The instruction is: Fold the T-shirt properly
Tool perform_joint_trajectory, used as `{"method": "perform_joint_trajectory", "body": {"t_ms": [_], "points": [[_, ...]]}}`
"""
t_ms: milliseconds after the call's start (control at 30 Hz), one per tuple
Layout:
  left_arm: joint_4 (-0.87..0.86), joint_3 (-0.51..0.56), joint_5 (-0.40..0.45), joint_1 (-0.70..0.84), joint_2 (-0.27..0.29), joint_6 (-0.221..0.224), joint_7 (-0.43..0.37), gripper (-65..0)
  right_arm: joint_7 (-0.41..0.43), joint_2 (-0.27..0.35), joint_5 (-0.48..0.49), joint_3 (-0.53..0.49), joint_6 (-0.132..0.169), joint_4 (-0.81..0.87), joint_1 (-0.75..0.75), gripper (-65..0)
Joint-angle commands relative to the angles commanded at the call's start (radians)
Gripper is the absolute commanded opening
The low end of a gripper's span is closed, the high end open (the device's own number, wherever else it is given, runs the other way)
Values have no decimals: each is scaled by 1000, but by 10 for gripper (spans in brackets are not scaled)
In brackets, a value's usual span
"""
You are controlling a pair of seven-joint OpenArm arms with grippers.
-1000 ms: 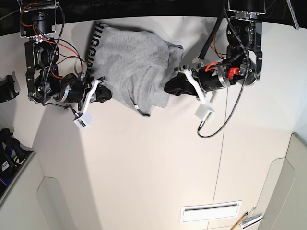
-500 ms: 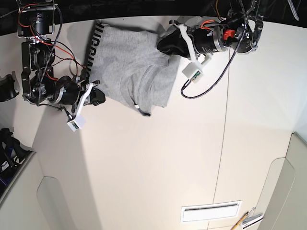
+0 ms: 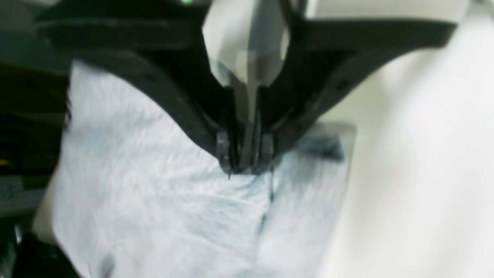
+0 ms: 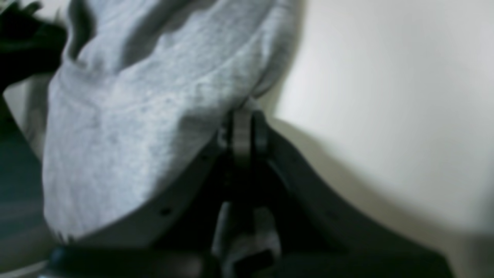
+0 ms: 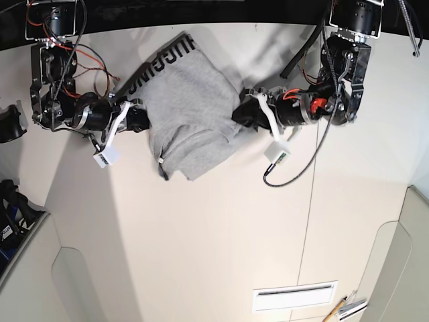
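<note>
The T-shirt's black lettering [image 5: 161, 64] is at a slant to the table's far edge, so the robot's right gripper and left gripper should turn the T-shirt square [image 5: 191, 94] before they move away.
The light grey T-shirt [image 5: 191, 100] lies bunched and skewed at the far middle of the table, with its black lettering [image 5: 157, 64] along the upper left edge. My left gripper [image 5: 241, 115] is at the shirt's right edge. In the left wrist view it [image 3: 245, 168] is shut on a pinch of the grey cloth [image 3: 162, 208]. My right gripper [image 5: 137, 119] is at the shirt's left edge. In the right wrist view it [image 4: 241, 127] is shut on the edge of the cloth [image 4: 154, 108], which hangs over it.
The pale table [image 5: 214, 228] has a seam [image 5: 310, 215] running down its right part. A white slotted vent [image 5: 295, 296] and a pencil [image 5: 335, 310] lie at the near right. A dark bin [image 5: 13, 215] stands off the left edge, with a black object [image 5: 10, 124] above it.
My left gripper came down from the far edge to the shirt's right side. The shirt has turned and bunched, and its lettered edge has swung toward the upper middle. My right gripper rose a little.
</note>
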Motion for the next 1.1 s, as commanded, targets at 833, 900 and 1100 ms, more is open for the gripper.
{"method": "perform_joint_trajectory", "body": {"t_ms": [833,900,1100], "points": [[370,-323,-208,264,-198,0,137,-555,-89,19,8,97,23,381,-272,-650],[447,-398,-226,391,-198,0,148,-555,-89,72,37,97,23,428,-344,-650],[564,-555,-225,740,-174,0,131,-555,-85,185,69,97,24,474,-524,-650]]}}
